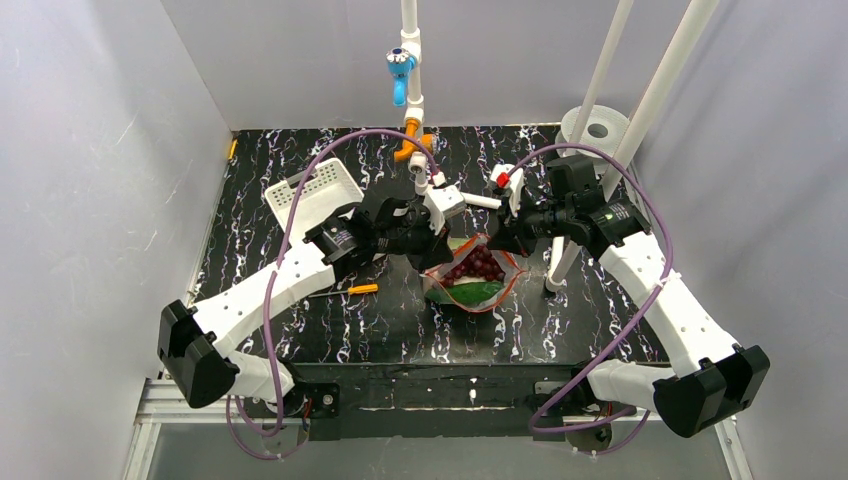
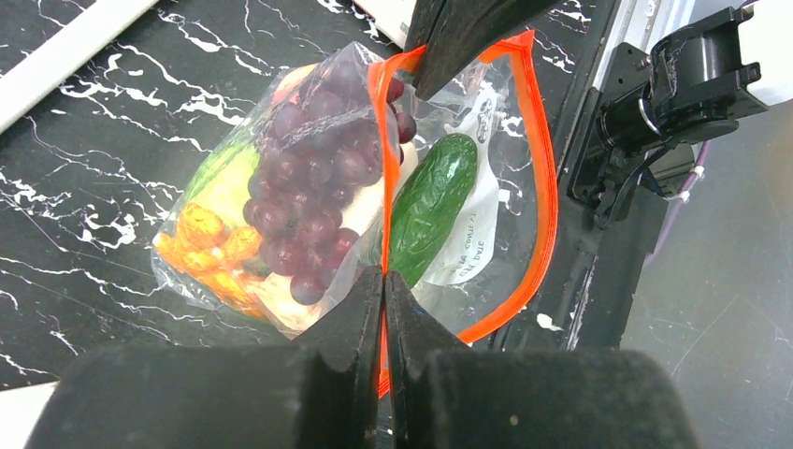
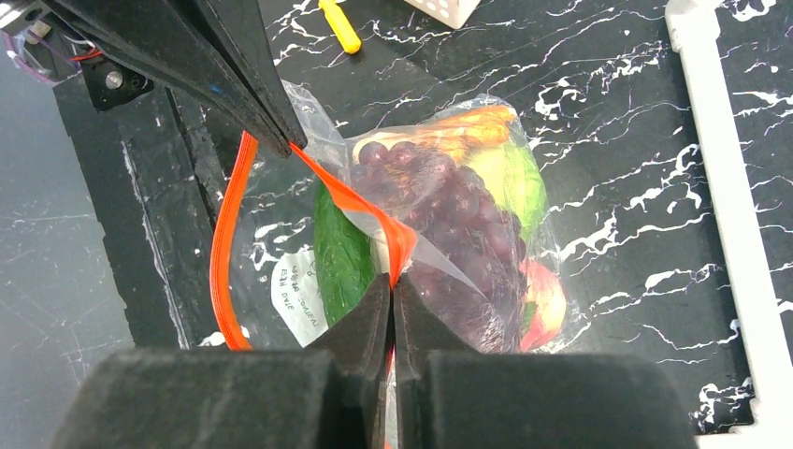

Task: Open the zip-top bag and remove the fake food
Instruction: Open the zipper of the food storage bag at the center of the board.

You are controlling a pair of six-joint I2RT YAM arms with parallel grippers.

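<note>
My two grippers are both on the same edge of the bag point(image 3: 348, 195), so my right gripper should hold the bag's edge up by itself while my left gripper reaches in for the cucumber point(image 1: 474, 293).
The clear zip-top bag point(image 1: 478, 278) lies at the table's middle, lifted at its mouth. Its orange-red strip point(image 2: 545, 187) is parted into an open loop. One lip runs taut between my grippers; the other curves away. My left gripper point(image 2: 384, 277) is shut on that lip, as is my right gripper point(image 3: 392, 281). Both also show from above: the left gripper point(image 1: 441, 250) and the right gripper point(image 1: 500, 240). Inside the bag are a dark red grape bunch point(image 2: 318, 187), a dark green cucumber point(image 2: 432, 206), a green round vegetable point(image 3: 514, 178), a peach point(image 3: 547, 299) and orange pieces point(image 2: 210, 238).
A white slotted basket point(image 1: 313, 190) stands at the back left. A small orange-handled tool point(image 1: 362, 289) lies left of the bag. White poles point(image 1: 562, 255) stand just right of the bag, and a hanging pipe with blue and orange fittings point(image 1: 405, 90) is behind it.
</note>
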